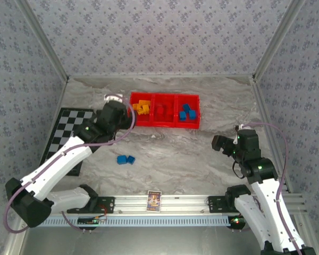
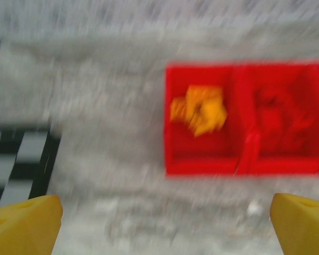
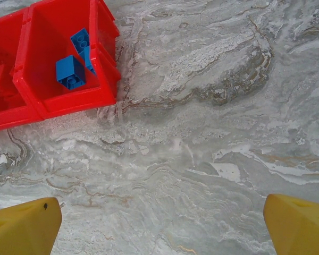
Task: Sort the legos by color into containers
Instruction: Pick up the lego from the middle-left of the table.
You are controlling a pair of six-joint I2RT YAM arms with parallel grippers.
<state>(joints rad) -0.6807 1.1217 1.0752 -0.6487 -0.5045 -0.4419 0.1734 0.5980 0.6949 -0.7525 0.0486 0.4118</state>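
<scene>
Clear table is between my left gripper's open fingers and the larger blue lego, so the fingers should keep moving toward that lego until they are around it.
The containers are one red tray with three compartments in a row. Orange-yellow legos lie in its left compartment, red legos in the middle one and blue legos in the right one. Two blue legos lie loose on the table in front of the tray. My left gripper hovers just left of the tray, open and empty. Its blurred wrist view has the orange-yellow legos and the tray ahead to the right. My right gripper stands open over bare table, right of the tray; blue legos sit far ahead-left.
A black-and-white checkered board lies at the left under my left arm, and its edge shows as. A small printed card stands at the near rail. Patterned walls close in the table on three sides.
</scene>
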